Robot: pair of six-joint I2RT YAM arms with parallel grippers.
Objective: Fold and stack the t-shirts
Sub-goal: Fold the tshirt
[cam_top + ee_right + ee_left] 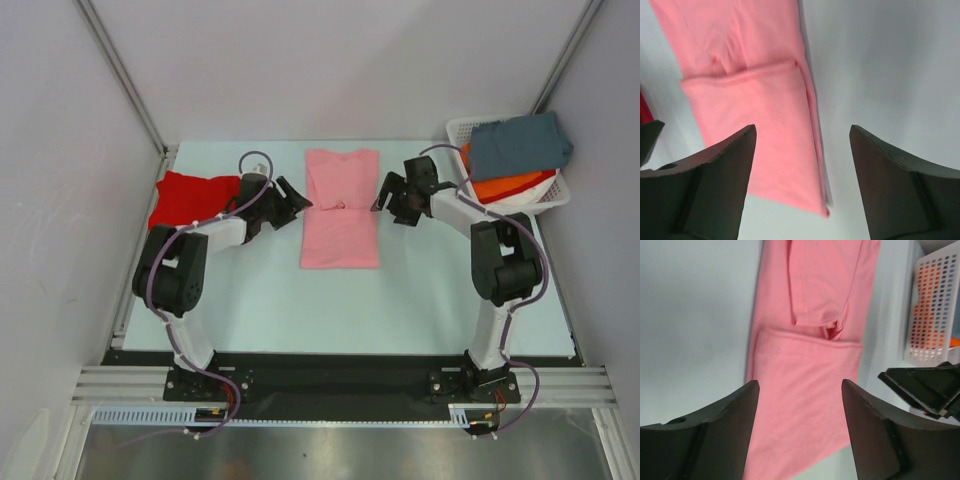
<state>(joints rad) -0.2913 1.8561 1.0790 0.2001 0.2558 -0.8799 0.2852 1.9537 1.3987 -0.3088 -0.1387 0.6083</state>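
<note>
My gripper will fold the pink t-shirt, and the t-shirt's near end [340, 259] will flip over as one piece at the doubled hem [341, 209], because the hem lies across the t-shirt's middle.
A light pink t-shirt [340, 205] lies flat in the middle of the table, folded into a long strip with its near end doubled over. My left gripper [293, 197] hovers at its left edge, my right gripper [385, 195] at its right edge. In the left wrist view the left gripper [800, 384] is open over the pink t-shirt [810, 300], nothing between its fingers. The right gripper [803, 129] is open too, above the pink t-shirt's [750, 90] right edge. A red t-shirt [195, 198] lies folded at the left.
A white slotted basket [455, 128] stands at the back right corner, holding a slate grey-blue t-shirt [520, 143] on top of an orange one [510, 187]. The basket [935, 305] shows beyond the pink shirt in the left wrist view. Walls enclose the table on three sides.
</note>
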